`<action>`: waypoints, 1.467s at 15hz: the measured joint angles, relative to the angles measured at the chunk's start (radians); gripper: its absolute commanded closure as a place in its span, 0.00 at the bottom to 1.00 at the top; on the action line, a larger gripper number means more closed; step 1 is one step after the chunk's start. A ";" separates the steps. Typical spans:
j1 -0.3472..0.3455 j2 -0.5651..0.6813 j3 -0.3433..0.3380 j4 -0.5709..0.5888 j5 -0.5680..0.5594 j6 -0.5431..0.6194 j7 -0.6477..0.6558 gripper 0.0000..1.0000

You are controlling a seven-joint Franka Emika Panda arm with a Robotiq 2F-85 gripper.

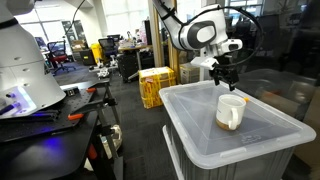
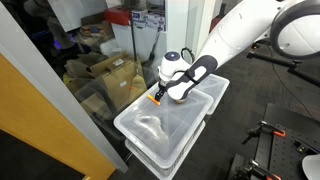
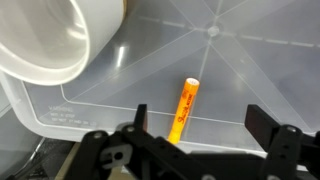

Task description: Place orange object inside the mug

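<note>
My open fingers are spread across the orange marker's narrow width and clear of the white mug, so my gripper should go down next until the fingers are on either side of the marker and then close.
The orange object is a slim orange marker lying flat on the translucent bin lid. It also shows as a small orange tip by the gripper in an exterior view. The white mug stands upright on the lid, at the upper left of the wrist view, and its handle shows in an exterior view. My gripper is open and empty. It hangs low over the lid with the marker between its fingers, nearer the left finger, and the mug beside it.
The lid tops a stack of grey plastic bins. Yellow crates stand on the floor behind. A black bench with small tools is to the side. Cardboard boxes lie beyond a glass panel.
</note>
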 measured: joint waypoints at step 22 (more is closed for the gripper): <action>0.034 0.249 -0.032 0.299 0.008 0.001 -0.001 0.00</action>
